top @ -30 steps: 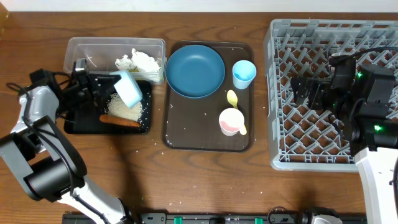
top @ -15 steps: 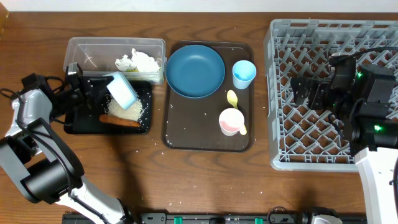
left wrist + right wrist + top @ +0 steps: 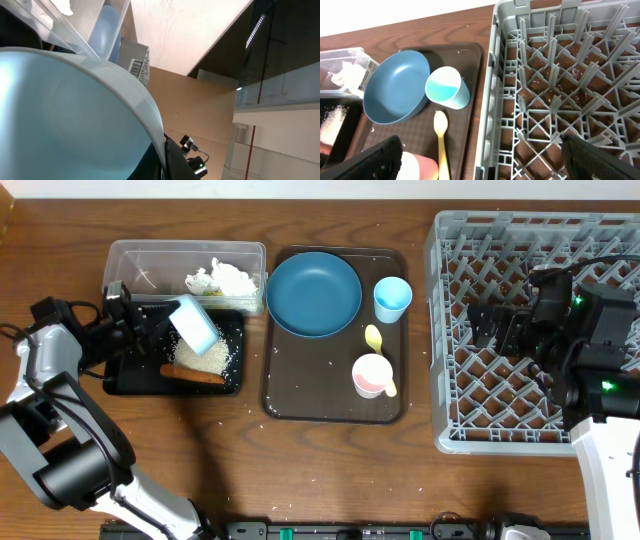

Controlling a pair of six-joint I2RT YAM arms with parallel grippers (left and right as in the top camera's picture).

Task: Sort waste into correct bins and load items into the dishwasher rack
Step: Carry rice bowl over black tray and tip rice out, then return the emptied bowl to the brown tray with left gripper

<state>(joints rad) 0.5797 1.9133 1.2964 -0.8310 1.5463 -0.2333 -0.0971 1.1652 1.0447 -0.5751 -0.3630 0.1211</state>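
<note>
The rice is in the black tray (image 3: 207,358), and the space (image 3: 307,382) beside the pink cup is open. My left gripper should next bring the light blue bowl to that space and let go of it there.
My left gripper (image 3: 160,330) is shut on the rim of the light blue bowl (image 3: 195,325), held tilted on its side over the black tray (image 3: 125,380). The bowl fills the lower left of the left wrist view (image 3: 65,115). Rice (image 3: 205,358) and the carrot stick (image 3: 195,375) lie in the black tray. Napkins (image 3: 222,278) lie in the clear tub (image 3: 150,255). My right gripper (image 3: 490,325) is open and empty above the grey rack (image 3: 530,420); in its wrist view (image 3: 482,165) the rack's left edge (image 3: 490,100) lies between the fingers.
The brown serving tray (image 3: 300,395) holds the dark blue plate (image 3: 313,293), light blue cup (image 3: 391,298), yellow spoon (image 3: 375,340) and pink cup (image 3: 370,375). Loose rice grains lie scattered on the wooden table and in the rack.
The left gripper has drawn the tilted bowl a little to the left over the black tray, then held still. The right arm has not moved.
</note>
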